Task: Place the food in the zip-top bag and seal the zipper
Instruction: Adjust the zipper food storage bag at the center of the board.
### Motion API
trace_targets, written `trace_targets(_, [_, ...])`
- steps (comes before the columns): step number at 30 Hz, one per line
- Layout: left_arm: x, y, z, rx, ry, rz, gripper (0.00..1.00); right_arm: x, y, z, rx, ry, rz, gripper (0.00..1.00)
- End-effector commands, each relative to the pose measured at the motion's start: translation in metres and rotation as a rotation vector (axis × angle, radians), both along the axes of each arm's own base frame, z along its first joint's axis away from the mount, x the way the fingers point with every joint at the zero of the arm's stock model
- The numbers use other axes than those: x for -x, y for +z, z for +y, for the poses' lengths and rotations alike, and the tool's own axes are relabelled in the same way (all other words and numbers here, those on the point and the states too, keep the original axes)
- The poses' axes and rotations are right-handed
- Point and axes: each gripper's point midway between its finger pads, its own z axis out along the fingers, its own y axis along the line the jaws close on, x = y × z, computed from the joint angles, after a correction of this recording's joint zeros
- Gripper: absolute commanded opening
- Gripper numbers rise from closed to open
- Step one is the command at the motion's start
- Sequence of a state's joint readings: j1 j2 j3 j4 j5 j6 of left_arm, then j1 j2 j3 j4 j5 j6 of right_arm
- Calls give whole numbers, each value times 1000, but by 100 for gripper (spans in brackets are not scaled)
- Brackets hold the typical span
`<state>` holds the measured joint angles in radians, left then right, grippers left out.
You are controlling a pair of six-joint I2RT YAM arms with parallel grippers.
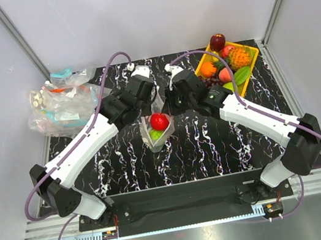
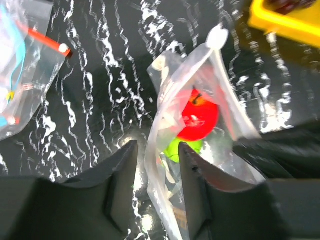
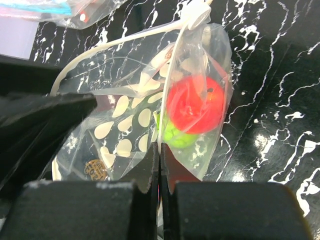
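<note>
The bag's rim (image 2: 153, 164) is loose between the fingers of the robot's left gripper, so the left gripper should clamp it before the right gripper leaves the other edge of the bag's opening for the tray (image 1: 231, 72).
The zip-top bag (image 1: 161, 137) stands upright mid-table between both grippers. It holds a red round fruit (image 1: 159, 121) above a small green one (image 1: 155, 134). In the right wrist view the red fruit (image 3: 195, 105) and green one (image 3: 175, 136) sit in the pouch (image 3: 212, 50), and the pale zipper (image 3: 115, 42) arcs open to the left. My right gripper (image 3: 160, 150) is shut on the pouch's mouth edge. Film printed with white ovals (image 3: 120, 130) shows beside it; I cannot tell whether it is a separate bag. My left gripper (image 2: 156, 150) is open, astride the pouch's (image 2: 220, 90) other edge.
A yellow tray (image 1: 254, 61) at the back right holds several more toy fruits, with a dark red apple (image 1: 217, 41) at its far end. A pile of other clear bags (image 1: 61, 103) with blue and orange strips lies at the back left. Grey walls surround the table.
</note>
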<state>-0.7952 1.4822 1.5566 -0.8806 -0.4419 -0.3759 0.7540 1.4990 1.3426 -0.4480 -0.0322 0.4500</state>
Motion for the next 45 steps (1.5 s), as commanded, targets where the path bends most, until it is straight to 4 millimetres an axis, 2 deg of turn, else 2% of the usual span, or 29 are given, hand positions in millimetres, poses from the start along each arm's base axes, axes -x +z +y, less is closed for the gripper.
trace_targets(1, [-8, 12, 6, -16, 53, -52, 35, -5, 37, 1, -52, -39, -82, 0])
trace_targets(3, [-5, 12, 7, -16, 55, -47, 21, -8, 35, -3, -36, -59, -84, 0])
trace_targets(6, [1, 18, 12, -16, 63, -59, 16, -10, 28, -7, -15, -82, -81, 0])
trace_targets(8, [7, 23, 15, -1, 55, -57, 16, -12, 24, -7, -8, -86, -81, 0])
trace_targets(12, [17, 24, 13, 14, 19, -33, 37, -12, 22, -5, -18, -82, -76, 0])
trace_targets(13, [18, 24, 14, 15, 17, -32, 46, -12, 21, -4, -16, -79, -72, 0])
trace_targets(16, [19, 18, 14, 9, 10, -22, 48, -12, 23, -2, -25, -74, -76, 0])
trace_targets(19, [20, 13, 11, 12, -2, -5, 41, -11, 25, -2, -30, -71, -76, 0])
trace_targets(22, [21, 12, 10, 2, -9, -1, 19, -9, 25, -4, -17, -68, -75, 0])
trace_targets(26, [21, 12, 10, 10, -18, -10, 4, -6, 25, -8, -19, -69, -78, 0])
trace_targets(28, [22, 13, 9, 14, -28, -13, 0, -6, 27, -10, -18, -76, -86, 0])
trace_targets(34, [22, 24, 11, 22, -30, -35, 0, -6, 31, -10, -24, -68, -102, 0])
trace_targets(35, [22, 25, 11, 24, -32, -37, 3, -6, 33, -9, -28, -66, -107, 0])
trace_targets(37, [21, 21, 11, 18, -29, -30, 33, -8, 32, -7, -28, -60, -104, 0])
trace_targets(38, [21, 18, 10, 15, -29, -24, 37, -7, 34, -4, -36, -51, -104, 0])
trace_targets(42, [20, 6, 5, 3, -42, 0, 34, -8, 30, -2, -34, -51, -94, 0])
trace_targets(45, [20, 3, 2, 11, -54, 8, 20, -8, 28, -2, -37, -53, -92, 0])
